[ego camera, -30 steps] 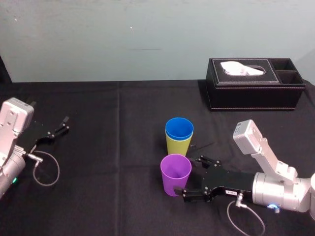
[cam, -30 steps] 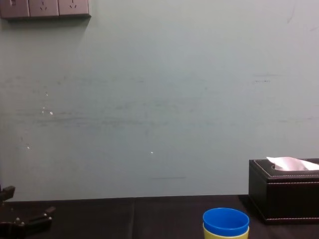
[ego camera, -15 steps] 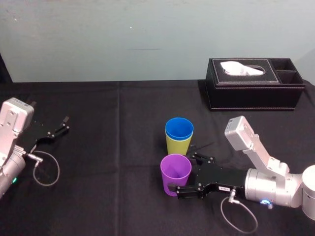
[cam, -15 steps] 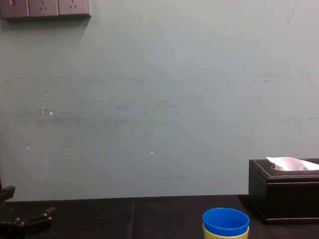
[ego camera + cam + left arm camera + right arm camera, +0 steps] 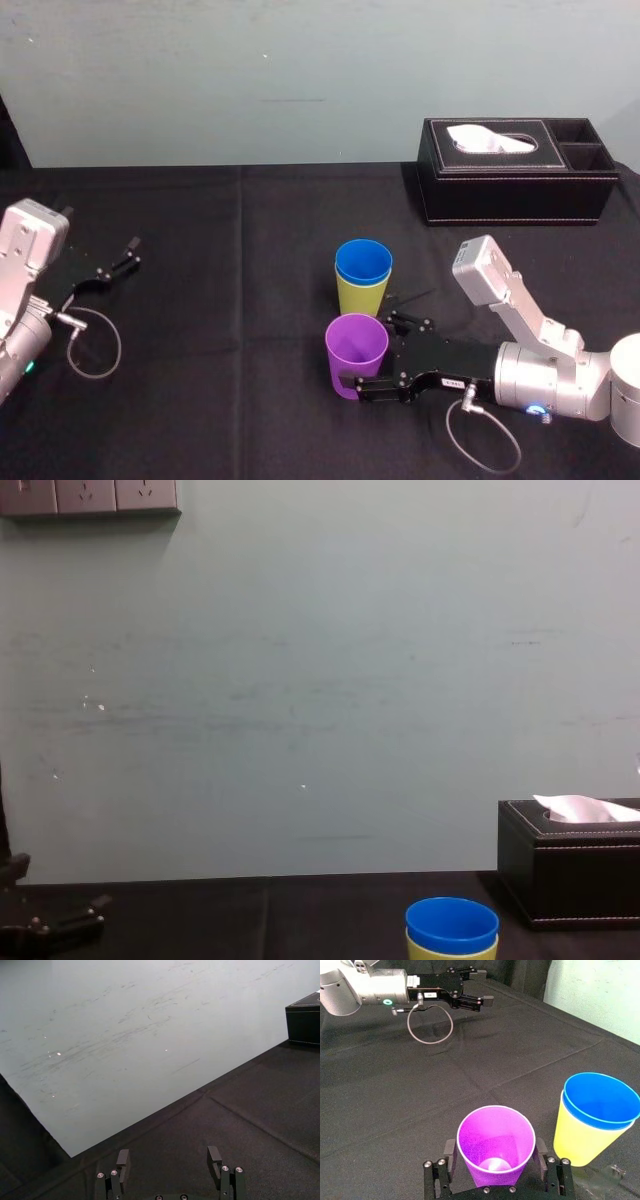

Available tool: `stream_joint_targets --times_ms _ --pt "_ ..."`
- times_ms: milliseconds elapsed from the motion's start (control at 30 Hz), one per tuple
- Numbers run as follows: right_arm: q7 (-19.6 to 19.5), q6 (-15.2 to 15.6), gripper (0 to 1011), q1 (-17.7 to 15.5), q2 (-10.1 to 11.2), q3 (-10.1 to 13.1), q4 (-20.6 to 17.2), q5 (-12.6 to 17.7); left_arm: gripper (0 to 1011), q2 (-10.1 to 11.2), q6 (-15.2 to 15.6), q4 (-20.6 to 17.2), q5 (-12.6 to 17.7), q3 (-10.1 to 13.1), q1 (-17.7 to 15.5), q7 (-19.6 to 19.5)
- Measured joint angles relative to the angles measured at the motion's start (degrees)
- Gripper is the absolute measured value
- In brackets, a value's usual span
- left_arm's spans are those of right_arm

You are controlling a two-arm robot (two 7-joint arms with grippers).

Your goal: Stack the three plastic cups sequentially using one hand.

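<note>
The purple cup (image 5: 496,1147) should go down nearly to its rim when I lower it into the blue cup, because the blue rim (image 5: 452,945) only just clears the lime-green cup.
The purple cup (image 5: 356,342) (image 5: 496,1146) stands upright on the black cloth, in front of the other two. The blue cup (image 5: 363,262) (image 5: 600,1099) (image 5: 452,922) sits nested inside the lime-green cup (image 5: 361,298) (image 5: 579,1141) (image 5: 450,951). My right gripper (image 5: 365,352) (image 5: 495,1156) reaches in low from the right, open, with one finger close on each side of the purple cup's lower wall; a narrow gap shows at one side. My left gripper (image 5: 115,262) (image 5: 168,1160) (image 5: 476,989) (image 5: 50,920) rests open at the table's left with nothing between its fingers.
A black tissue box (image 5: 515,170) (image 5: 570,872) (image 5: 304,1022) with white tissue stands at the back right. A grey cable loop (image 5: 92,345) (image 5: 429,1024) hangs by the left arm. Black cloth (image 5: 240,300) covers the table up to the pale green wall.
The right gripper has slid left, bringing its fingers around the purple cup, and they have drawn in slightly. The cups and the left arm have not moved.
</note>
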Motion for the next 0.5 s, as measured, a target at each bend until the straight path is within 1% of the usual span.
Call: stream_joint_targets --times_ms 33,67,167,200,267,500 --pt "0.0 0.0 954 -0.01 0.0 0.0 -0.01 0.0 1011 0.0 0.0 0.0 0.0 0.0 0.0 0.0" --pt "0.01 -0.01 916 -0.03 0.02 0.01 -0.03 0.01 1011 0.0 0.0 0.0 0.0 0.0 0.0 0.0" --pt "0.01 -0.02 868 -0.05 0.04 0.02 -0.06 0.02 1011 0.0 0.0 0.0 0.0 0.0 0.0 0.0" --pt "0.01 -0.02 820 -0.06 0.04 0.03 -0.07 0.02 1011 0.0 0.0 0.0 0.0 0.0 0.0 0.0" --pt "0.02 -0.03 783 -0.07 0.06 0.05 -0.09 0.04 1011 0.0 0.0 0.0 0.0 0.0 0.0 0.0" --pt "0.01 -0.07 739 -0.1 0.09 0.09 -0.12 0.07 1011 0.0 0.0 0.0 0.0 0.0 0.0 0.0"
